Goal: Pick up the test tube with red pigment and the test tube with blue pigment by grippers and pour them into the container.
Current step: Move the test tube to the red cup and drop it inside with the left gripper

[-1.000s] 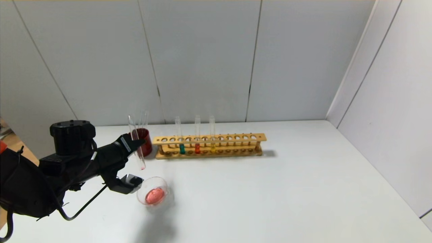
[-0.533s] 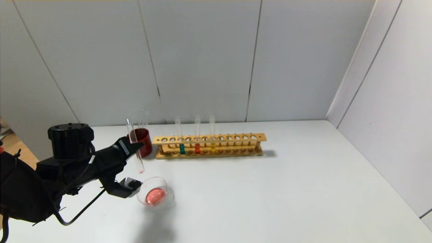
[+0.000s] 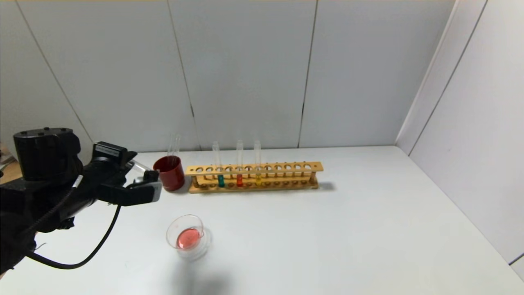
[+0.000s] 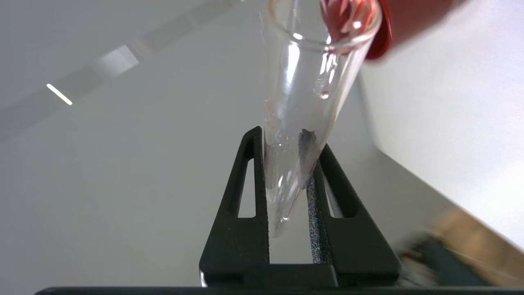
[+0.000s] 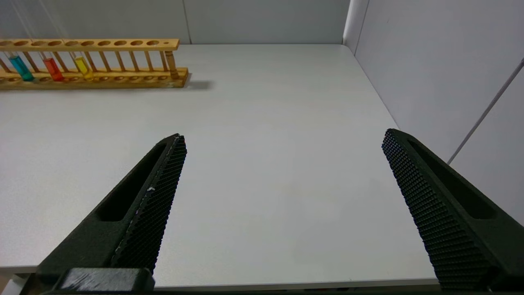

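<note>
The drained tube is nearly level beside the dark red cup, so next my left gripper lifts the tube and turns it upright first, then lowers it into the cup.
My left gripper is shut on the test tube with red pigment, which is drained and lies nearly level, above the table just left of the dark red cup. In the left wrist view the black fingers pinch the tube near its round end; only droplets cling inside, and its mouth is by the cup's rim. The container holds a red pool and stands in front of the gripper, apart from it. The test tube with blue pigment stands in the rack. My right gripper is open and empty.
The wooden rack near the back wall also holds a darker red-orange tube and a yellow tube. Another clear tube stands in the red cup. The right gripper hangs over the table's front edge.
My left gripper has risen from beside the dish and moved back and left. The tube has swung from nearly upright to nearly level, its mouth now by the red cup.
</note>
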`<state>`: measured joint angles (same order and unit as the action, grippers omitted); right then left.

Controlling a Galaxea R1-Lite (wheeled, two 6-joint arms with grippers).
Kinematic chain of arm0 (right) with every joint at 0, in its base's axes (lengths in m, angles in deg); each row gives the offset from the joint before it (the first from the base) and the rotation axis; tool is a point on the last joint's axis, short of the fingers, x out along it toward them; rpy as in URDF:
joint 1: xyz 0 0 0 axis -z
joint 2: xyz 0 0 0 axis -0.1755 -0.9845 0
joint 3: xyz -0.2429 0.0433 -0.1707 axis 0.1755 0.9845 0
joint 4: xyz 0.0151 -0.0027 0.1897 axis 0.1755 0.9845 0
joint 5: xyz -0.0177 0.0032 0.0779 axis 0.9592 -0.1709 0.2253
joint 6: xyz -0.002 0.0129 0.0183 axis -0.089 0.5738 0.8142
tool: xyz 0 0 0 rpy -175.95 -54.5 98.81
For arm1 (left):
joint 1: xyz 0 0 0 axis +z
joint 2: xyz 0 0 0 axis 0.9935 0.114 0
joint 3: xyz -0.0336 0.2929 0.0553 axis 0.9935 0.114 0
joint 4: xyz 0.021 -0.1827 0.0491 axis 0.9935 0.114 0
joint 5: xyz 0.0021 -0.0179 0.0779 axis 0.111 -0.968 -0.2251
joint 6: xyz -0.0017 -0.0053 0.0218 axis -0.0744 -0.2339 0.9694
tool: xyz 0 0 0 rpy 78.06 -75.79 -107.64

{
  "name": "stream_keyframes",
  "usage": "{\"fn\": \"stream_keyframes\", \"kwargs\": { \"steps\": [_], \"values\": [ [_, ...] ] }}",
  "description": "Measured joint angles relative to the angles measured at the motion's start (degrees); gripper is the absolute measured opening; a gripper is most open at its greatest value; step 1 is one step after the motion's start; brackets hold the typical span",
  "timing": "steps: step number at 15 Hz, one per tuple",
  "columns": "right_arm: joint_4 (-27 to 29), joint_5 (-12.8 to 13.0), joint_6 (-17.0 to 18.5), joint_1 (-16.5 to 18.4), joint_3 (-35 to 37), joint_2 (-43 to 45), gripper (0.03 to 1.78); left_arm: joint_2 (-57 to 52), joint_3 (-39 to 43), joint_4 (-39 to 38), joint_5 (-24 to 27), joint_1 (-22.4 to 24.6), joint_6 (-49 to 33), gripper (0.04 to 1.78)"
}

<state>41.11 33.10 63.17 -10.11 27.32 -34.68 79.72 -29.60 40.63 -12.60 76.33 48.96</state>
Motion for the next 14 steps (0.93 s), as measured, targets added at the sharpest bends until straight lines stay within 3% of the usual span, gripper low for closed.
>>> {"fn": "stream_keyframes", "kwargs": {
  "steps": [3,7,9,11,14],
  "values": [
    [0.00,-0.02,0.02,0.00,0.00,0.00,1.75,-6.44,-7.67,18.86,-3.72,-0.48,-21.75,0.32],
    [0.00,-0.02,0.02,0.00,0.00,0.00,1.75,-10.30,-14.12,35.12,2.62,-0.74,-49.55,0.32],
    [-0.02,-0.02,0.00,0.00,0.00,0.00,1.75,-9.50,-15.79,36.06,10.35,-0.33,-64.22,0.32],
    [0.00,-0.02,0.02,0.00,0.00,0.00,1.75,-6.96,-16.37,32.20,18.59,1.07,-77.90,0.32],
    [0.00,-0.02,0.00,0.00,0.00,0.00,1.75,-1.93,-14.42,18.82,22.59,2.82,-93.94,0.32]
  ]
}}
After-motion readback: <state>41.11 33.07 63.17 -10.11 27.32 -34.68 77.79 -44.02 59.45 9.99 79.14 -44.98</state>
